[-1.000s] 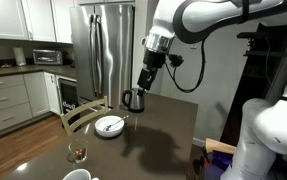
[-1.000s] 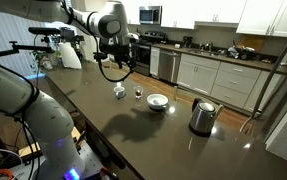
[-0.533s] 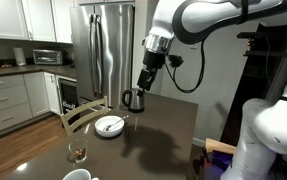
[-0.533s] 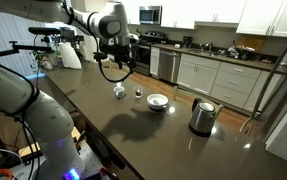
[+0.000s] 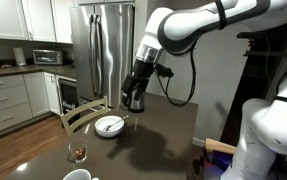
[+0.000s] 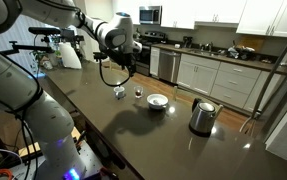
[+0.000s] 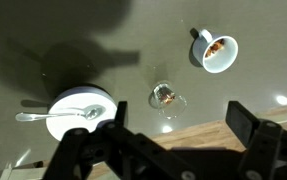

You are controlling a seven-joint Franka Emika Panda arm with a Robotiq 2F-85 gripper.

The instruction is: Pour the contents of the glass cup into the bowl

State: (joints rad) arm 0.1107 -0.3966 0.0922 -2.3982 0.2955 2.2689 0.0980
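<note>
My gripper is pointing straight down above the upright glass cup (image 5: 78, 151), which is a bad angle for pouring. Next, I come in low, turn level and move toward the glass cup's side (image 5: 85, 154).
The glass cup (image 7: 165, 98) is small and clear with a brownish bit inside, and stands on the dark table between the bowl and a white mug. The white bowl (image 7: 75, 113) holds a spoon whose handle points right. In both exterior views the glass cup (image 5: 78, 152) (image 6: 138, 92) stands apart from the bowl (image 5: 109, 125) (image 6: 158, 100). My gripper (image 7: 179, 116) hangs open high above the table, empty, with the glass just beyond its fingertips in the wrist view. The exterior views show the gripper (image 5: 134, 93) (image 6: 124, 68) well above the tabletop.
A white mug (image 7: 215, 50) (image 6: 119, 92) with brownish bits inside stands near the glass. A silver metal kettle (image 6: 202, 116) sits further along the table. A wooden chair (image 5: 83, 115) stands at the table's edge near the bowl. Kitchen cabinets and a fridge (image 5: 103, 50) lie behind.
The arm has swung and lowered the gripper toward the bowl and glass side of the table. The jaws stayed open; nothing on the table moved.
</note>
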